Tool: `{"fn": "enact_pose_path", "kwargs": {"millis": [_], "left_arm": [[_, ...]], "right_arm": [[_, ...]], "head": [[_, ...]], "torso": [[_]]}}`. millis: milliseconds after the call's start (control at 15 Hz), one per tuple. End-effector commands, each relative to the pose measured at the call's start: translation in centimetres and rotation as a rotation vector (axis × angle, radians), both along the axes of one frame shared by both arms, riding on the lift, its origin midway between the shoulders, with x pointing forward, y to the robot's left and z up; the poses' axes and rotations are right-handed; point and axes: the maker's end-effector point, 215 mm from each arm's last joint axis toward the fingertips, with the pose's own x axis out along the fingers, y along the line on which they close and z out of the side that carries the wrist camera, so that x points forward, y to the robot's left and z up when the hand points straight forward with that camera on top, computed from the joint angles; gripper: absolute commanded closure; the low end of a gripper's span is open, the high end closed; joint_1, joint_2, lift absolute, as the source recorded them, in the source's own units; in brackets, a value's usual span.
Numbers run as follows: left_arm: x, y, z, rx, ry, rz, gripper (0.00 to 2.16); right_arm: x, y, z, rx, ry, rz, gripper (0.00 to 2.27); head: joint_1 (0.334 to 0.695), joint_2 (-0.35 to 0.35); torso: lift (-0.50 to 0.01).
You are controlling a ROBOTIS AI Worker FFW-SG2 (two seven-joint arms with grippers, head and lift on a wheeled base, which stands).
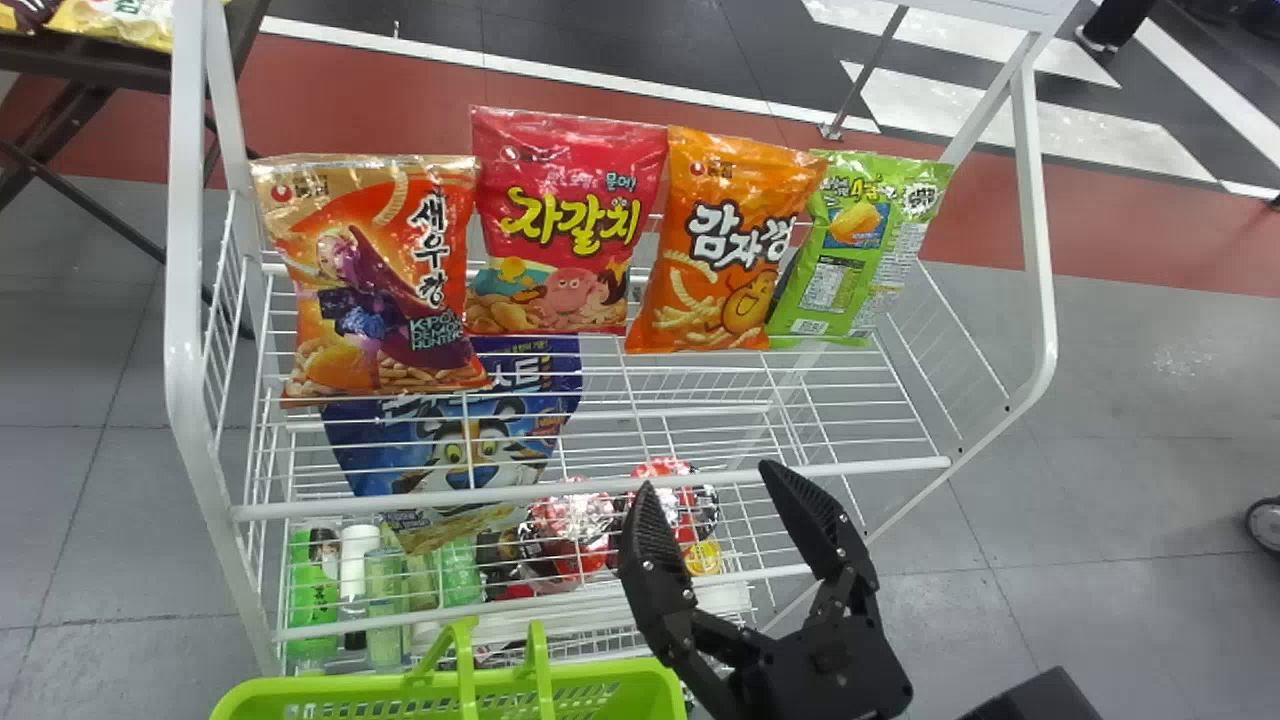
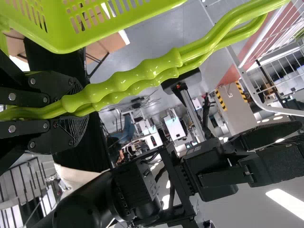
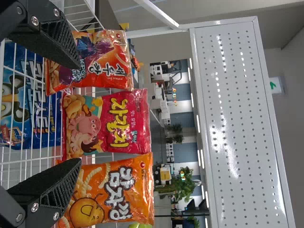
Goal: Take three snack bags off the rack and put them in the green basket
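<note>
Its thin top edge [image 1: 569, 119] and wrinkled film look pliable, so the pink-red bag [image 1: 561, 228] will cinch between my fingers and fan out above when I carry it.
My right gripper [image 1: 705, 500] stands open in front of the rack's lower part, below the bags, with nothing between its fingers. In the right wrist view the open gripper [image 3: 78, 114] faces the pink-red bag [image 3: 107, 123]. Four snack bags stand in a row on the upper shelf: a red-orange one [image 1: 375, 280], the pink-red one [image 1: 568, 225], an orange one [image 1: 730, 245] and a green one [image 1: 860, 245]. The green basket [image 1: 450, 690] is at the bottom edge. In the left wrist view my left gripper [image 2: 71, 105] is shut on the basket's handles [image 2: 137, 78].
The white wire rack [image 1: 590, 492] has a slanted front rail and side posts [image 1: 185, 300]. On its lower level are a blue bag [image 1: 450, 450], red packs [image 1: 575, 520] and bottles [image 1: 313, 590]. A dark table [image 1: 90, 65] stands at the far left.
</note>
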Motion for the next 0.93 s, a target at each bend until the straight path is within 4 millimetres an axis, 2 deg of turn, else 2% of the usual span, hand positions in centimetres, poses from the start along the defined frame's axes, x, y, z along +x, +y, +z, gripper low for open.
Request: {"fn": "enact_pose_path", "kwargs": {"millis": [0, 600, 733, 867], "left_arm": [[-0.1, 0.0, 0.0, -0.002, 0.001, -0.001, 1.34], [-0.2, -0.1, 0.1, -0.008, 0.001, -0.005, 1.34], [-0.2, -0.2, 0.0, -0.008, 0.005, -0.004, 1.28], [-0.3, -0.2, 0.0, -0.006, 0.003, -0.008, 1.28]], "right_arm": [[0.0, 0.0, -0.1, -0.001, 0.0, 0.0, 0.13], [0.4, -0.7, -0.2, -0.006, -0.009, -0.008, 0.13], [0.6, -1.1, -0.5, -0.004, -0.005, -0.012, 0.12], [1.9, -1.3, -1.6, -0.015, 0.012, -0.002, 0.11]], "head": [[0.695, -0.35], [0.695, -0.35], [0.695, -0.35], [0.695, -0.35]], "torso": [[-0.021], [-0.021], [-0.021], [-0.021]]}}
